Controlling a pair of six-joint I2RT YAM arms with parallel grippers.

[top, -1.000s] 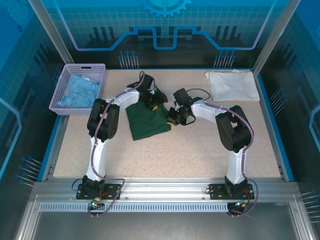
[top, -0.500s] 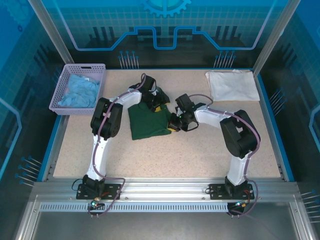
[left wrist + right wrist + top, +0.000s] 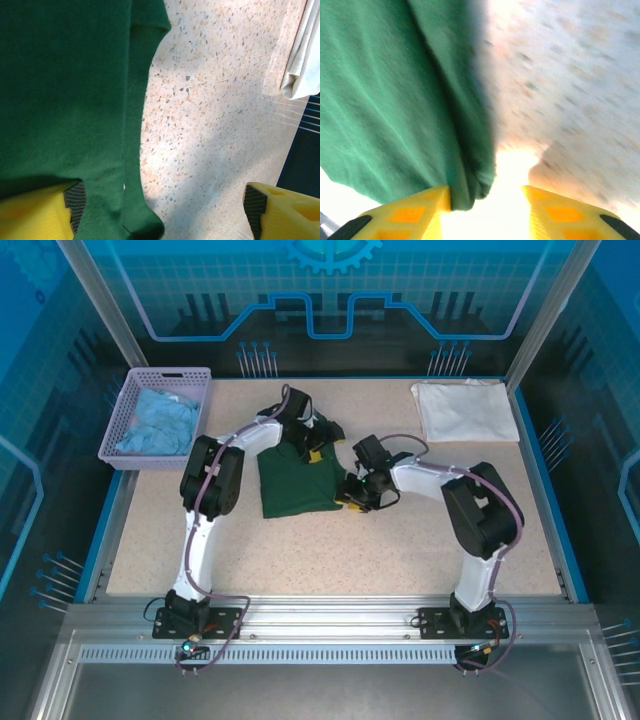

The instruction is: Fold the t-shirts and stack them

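Observation:
My right gripper should go back to the green t-shirt [image 3: 292, 478], onto its near end [image 3: 318, 502], and help my left gripper turn it before the fold, because the t-shirt lies lengthwise away from me.
The dark green t-shirt [image 3: 295, 485] lies folded flat in the middle of the table. My left gripper [image 3: 316, 446] hovers at its far right corner; in the left wrist view the jaws [image 3: 162, 212] stand wide open, with the green t-shirt's edge [image 3: 75, 100] lying between them. My right gripper [image 3: 352, 496] is at the shirt's near right corner. In the right wrist view it [image 3: 487, 200] is open, and the green t-shirt's corner [image 3: 470, 175] hangs beside the left finger. The white t-shirt [image 3: 465, 410] lies folded at the back right.
A lilac basket [image 3: 128, 400] holding light blue cloth [image 3: 160, 420] stands at the back left. The white t-shirt's edge [image 3: 300, 55] shows at the right of the left wrist view. Bare speckled tabletop [image 3: 330, 550] spreads in front of the green shirt.
My right gripper has slid nearer along the green shirt's right edge to its near corner. The left gripper has shifted slightly right, and the shirt has been squared up a little.

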